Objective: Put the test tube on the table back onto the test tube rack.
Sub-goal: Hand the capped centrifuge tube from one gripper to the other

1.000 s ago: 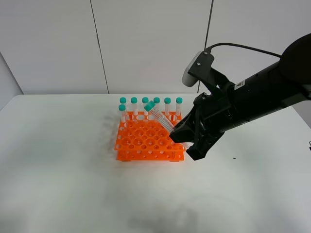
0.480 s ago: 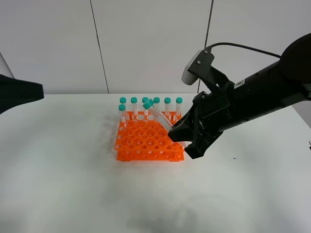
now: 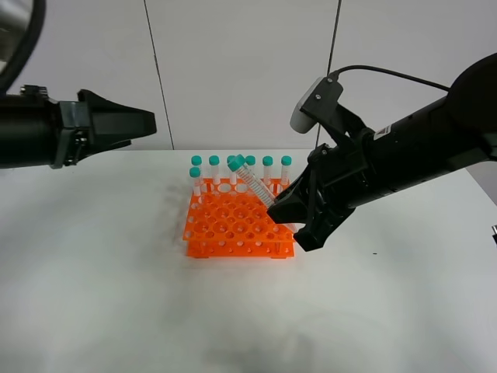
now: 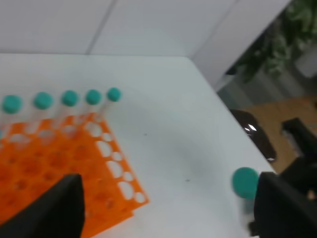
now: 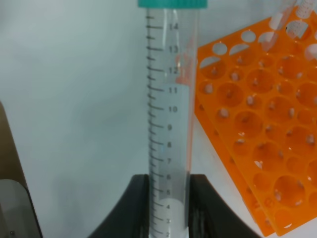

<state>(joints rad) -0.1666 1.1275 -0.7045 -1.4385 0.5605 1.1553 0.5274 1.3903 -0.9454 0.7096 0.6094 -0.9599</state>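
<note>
My right gripper is on the test tube's lower end and the teal cap is free, so my left gripper should keep going toward the cap and close there.
My right gripper is shut on the lower end of a clear test tube with a teal cap. It holds the tube tilted, cap up and to the left, over the right part of the orange rack on the white table. In the right wrist view the fingers clamp the graduated tube, with the rack beside it. My left gripper is high at the left, far from the rack. In the left wrist view it is open and empty, looking down at the rack.
Several identical teal-capped tubes stand upright in the rack's back row and back left corner; they also show in the left wrist view. A white panelled wall rises behind the table.
My left arm has come into view from the left and reached rightward, high above the table. My right gripper has shifted the held tube slightly left and up over the rack.
</note>
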